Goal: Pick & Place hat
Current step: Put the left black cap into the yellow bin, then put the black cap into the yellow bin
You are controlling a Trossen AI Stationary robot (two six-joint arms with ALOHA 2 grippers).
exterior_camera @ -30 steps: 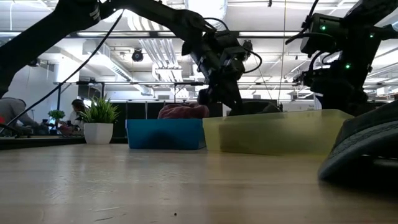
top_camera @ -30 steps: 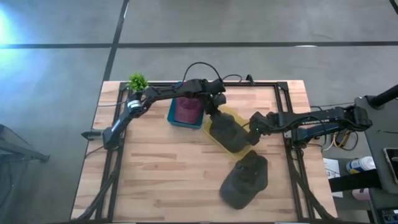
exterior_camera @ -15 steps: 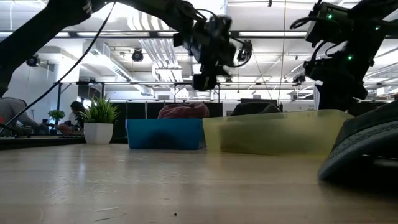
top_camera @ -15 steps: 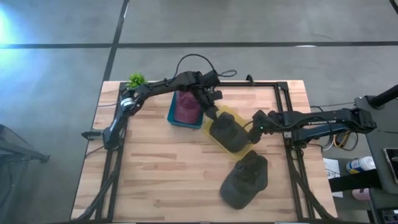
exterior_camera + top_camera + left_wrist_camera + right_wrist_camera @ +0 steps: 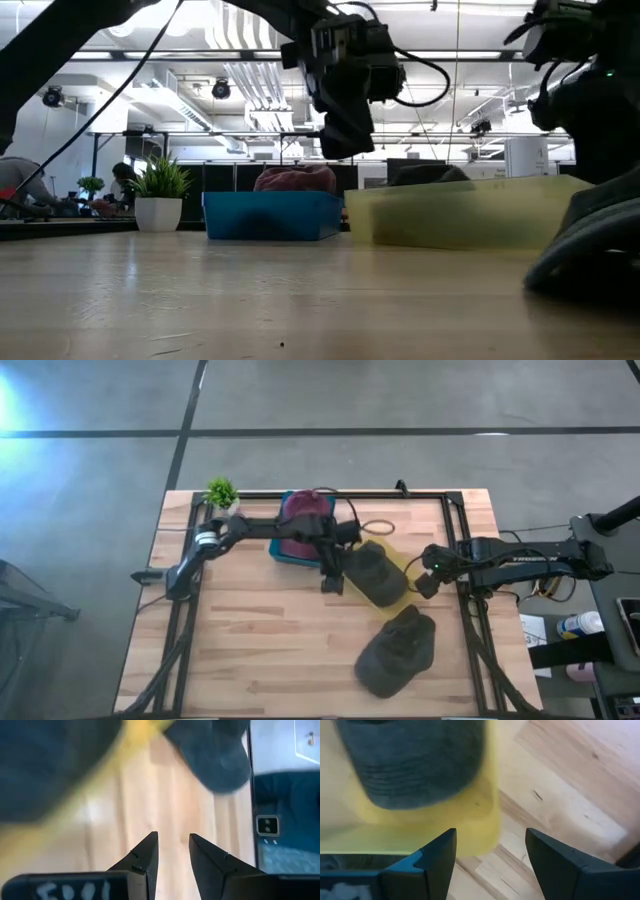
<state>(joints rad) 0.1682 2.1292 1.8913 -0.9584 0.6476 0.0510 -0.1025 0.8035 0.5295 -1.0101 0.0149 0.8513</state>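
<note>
My left gripper is away from the yellow bin, which lies crooked with its near end (image 5: 391, 610) close to the second dark hat. My right gripper, at the corner of the bin, should next set the yellow bin straight beside the blue bin.
A dark hat (image 5: 372, 568) lies in a yellow bin (image 5: 398, 560) at mid-table; in the low view its crown (image 5: 428, 174) shows above the bin's wall (image 5: 450, 212). A second dark hat (image 5: 396, 654) rests on the bare table near the right front. My left gripper (image 5: 330, 578) hovers open above the table just left of the yellow bin, and its wrist view (image 5: 172, 840) shows wood between the fingers. My right gripper (image 5: 422, 582) is open, just right of the bin, facing the bin's corner (image 5: 485, 820).
A blue bin (image 5: 285, 550) holding a maroon hat (image 5: 305, 520) stands just left of the yellow bin. A small potted plant (image 5: 221, 492) sits at the far left corner. A cable loop (image 5: 378, 525) on my left arm hangs above the yellow bin's far end. Bare wood spans the near left (image 5: 250, 650).
My left gripper has risen out of the yellow bin, then swung toward the table's near edge and left, ending over bare wood beside the bin. My right gripper has drawn back toward the right edge. The yellow bin with its hat has shifted slightly right.
</note>
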